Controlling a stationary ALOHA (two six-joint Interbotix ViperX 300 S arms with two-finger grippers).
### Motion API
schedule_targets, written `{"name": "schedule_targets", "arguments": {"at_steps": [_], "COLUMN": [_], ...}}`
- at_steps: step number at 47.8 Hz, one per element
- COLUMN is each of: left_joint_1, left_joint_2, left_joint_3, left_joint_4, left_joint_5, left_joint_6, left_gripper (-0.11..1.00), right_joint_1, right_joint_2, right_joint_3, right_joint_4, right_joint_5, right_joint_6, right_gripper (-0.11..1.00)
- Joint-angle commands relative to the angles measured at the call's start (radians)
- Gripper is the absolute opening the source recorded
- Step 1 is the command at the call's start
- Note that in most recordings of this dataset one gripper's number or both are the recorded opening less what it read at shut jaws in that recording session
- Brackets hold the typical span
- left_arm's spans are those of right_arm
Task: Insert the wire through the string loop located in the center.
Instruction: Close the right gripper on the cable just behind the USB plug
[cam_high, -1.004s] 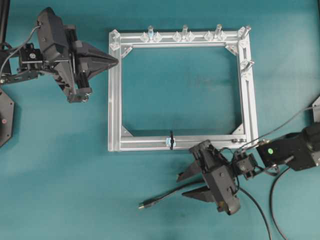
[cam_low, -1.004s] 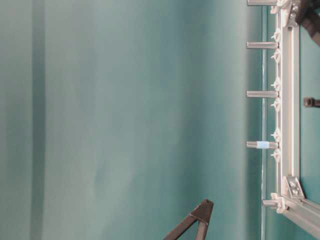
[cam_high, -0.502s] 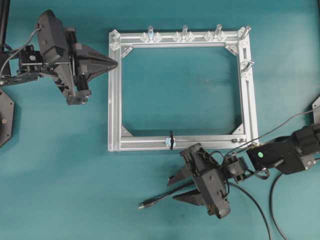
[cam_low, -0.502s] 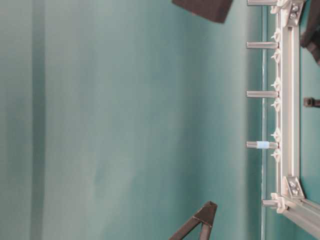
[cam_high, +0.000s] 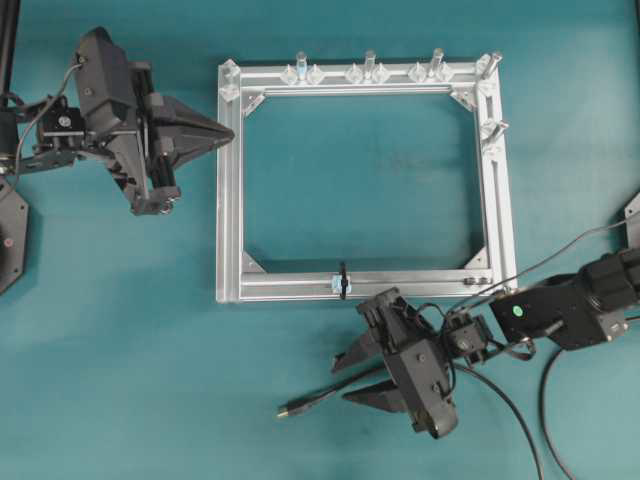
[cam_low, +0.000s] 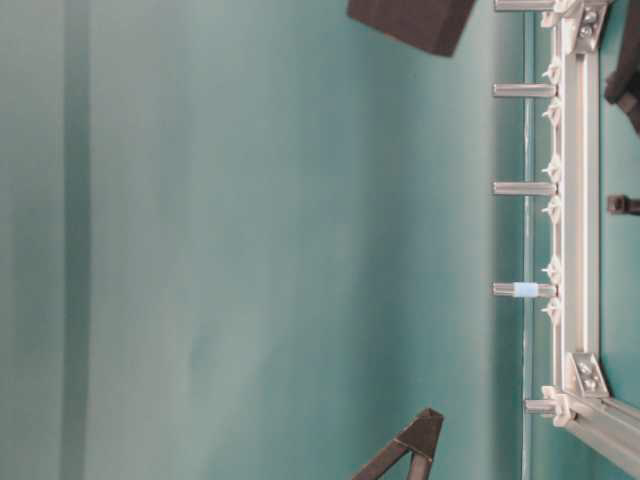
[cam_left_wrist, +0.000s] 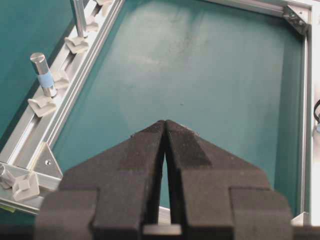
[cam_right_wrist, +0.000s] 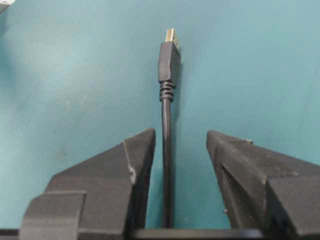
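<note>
The short piece of wire (cam_high: 349, 382) behind the plug (cam_high: 296, 409) is straight, so the plug should stay pointed ahead when the robot lifts the wire.
The wire (cam_high: 325, 394) lies on the teal table below the frame, its plug (cam_high: 284, 410) pointing left. My right gripper (cam_high: 340, 382) is open and low over it, one finger on each side of the cable. In the right wrist view the wire (cam_right_wrist: 166, 150) runs between the fingers, nearer the left finger (cam_right_wrist: 135, 160), and the plug (cam_right_wrist: 169, 56) lies ahead of the right gripper (cam_right_wrist: 181, 132). The string loop (cam_high: 342, 281) wraps the middle of the frame's bottom bar. My left gripper (cam_high: 230, 130) is shut and empty at the frame's top left corner, also seen from its wrist (cam_left_wrist: 165, 121).
The silver aluminium frame (cam_high: 228, 200) lies flat, with several upright posts (cam_high: 369, 62) on its top bar and one (cam_high: 490, 128) on the right bar. A post with a blue band (cam_left_wrist: 44, 75) stands right of the left gripper. Thick arm cables (cam_high: 510, 410) trail at lower right.
My right gripper has moved left and lower along the wire, so its fingers now straddle the cable nearer the plug. The left gripper has barely moved, still shut.
</note>
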Motion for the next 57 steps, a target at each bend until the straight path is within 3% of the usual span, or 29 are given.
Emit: {"name": "schedule_targets", "arguments": {"at_steps": [1, 19, 29, 57], "left_joint_1": [-0.005, -0.005, -0.005, -0.031], "left_joint_2": [-0.012, -0.012, -0.012, -0.012], "left_joint_3": [-0.008, 0.0, 0.0, -0.002], "left_joint_4": [0.0, 0.0, 0.0, 0.0], "left_joint_5": [-0.005, -0.005, -0.005, -0.005], "left_joint_6": [-0.005, -0.005, -0.006, -0.006], "left_gripper": [0.01, 0.01, 0.01, 0.01], "right_joint_1": [0.008, 0.018, 0.018, 0.018], "right_joint_2": [-0.009, 0.029, 0.031, 0.029], "right_joint_3": [-0.02, -0.034, -0.034, -0.046], "right_joint_4": [0.0, 0.0, 0.0, 0.0], "right_joint_5": [-0.005, -0.005, 0.017, 0.064], "right_joint_6": [0.006, 0.098, 0.112, 0.114], "right_gripper": [0.5, 0.45, 0.08, 0.07]}}
